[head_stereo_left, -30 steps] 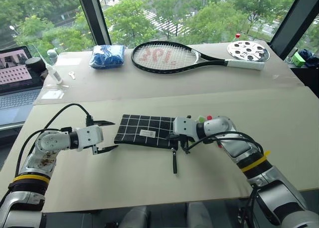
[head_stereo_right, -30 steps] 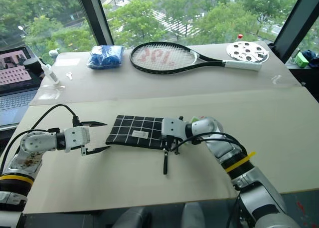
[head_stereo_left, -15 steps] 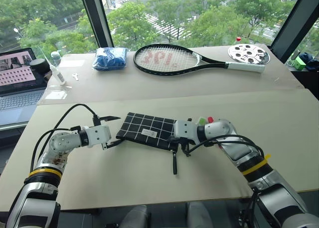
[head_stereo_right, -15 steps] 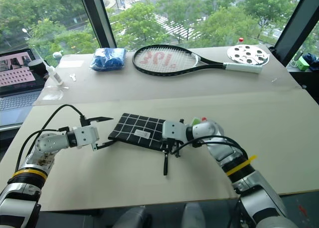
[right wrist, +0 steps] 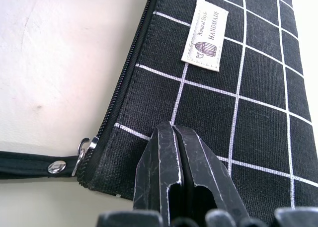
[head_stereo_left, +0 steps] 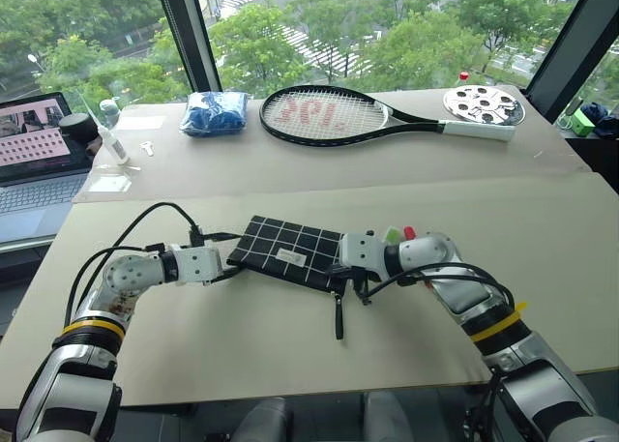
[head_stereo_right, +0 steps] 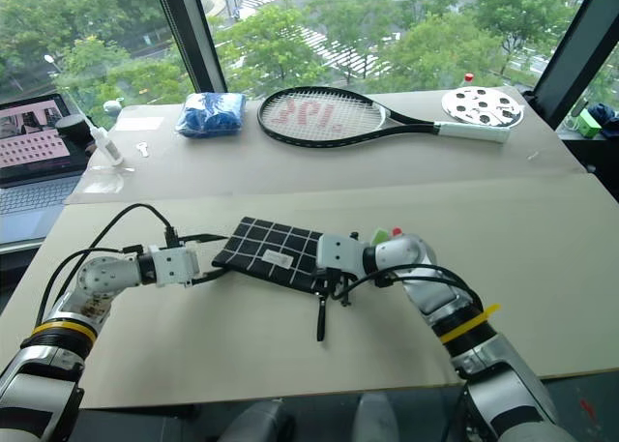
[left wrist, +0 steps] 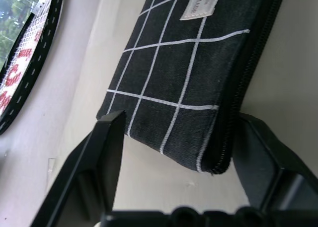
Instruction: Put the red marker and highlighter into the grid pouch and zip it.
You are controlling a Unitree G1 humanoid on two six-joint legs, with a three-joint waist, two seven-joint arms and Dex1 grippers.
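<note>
My gripper will make the cloth of the grid pouch [head_stereo_left: 287,252] bend and slope down from the pouch's zip edge [head_stereo_left: 282,277] when it lifts the pouch's zip corner, because the pouch lies thin and flat.
The grid pouch [head_stereo_left: 290,251], black with white lines and a small white label, lies flat in the middle of the table. Its zip looks closed, and the black strap [head_stereo_left: 338,318] trails toward the table's front edge. My left gripper [head_stereo_left: 235,254] is open, one finger on each side of the pouch's left end [left wrist: 179,103]. My right gripper [right wrist: 174,130] is shut, with its tips resting on the fabric near the zipper pull [right wrist: 82,148]. A lime-green bit of the highlighter [head_stereo_left: 392,234] and a red bit of the red marker [head_stereo_left: 407,231] peek out from behind my right wrist.
Along the far side lie a tennis racket [head_stereo_left: 329,113], a blue cloth bundle [head_stereo_left: 213,112] and a white disc [head_stereo_left: 484,103]. A laptop [head_stereo_left: 34,152] sits at the far left. Bare tabletop [head_stereo_left: 242,345] stretches in front of the pouch.
My left gripper has moved right to the pouch's left end and its fingers have narrowed around it. The right gripper has stayed put on the pouch.
</note>
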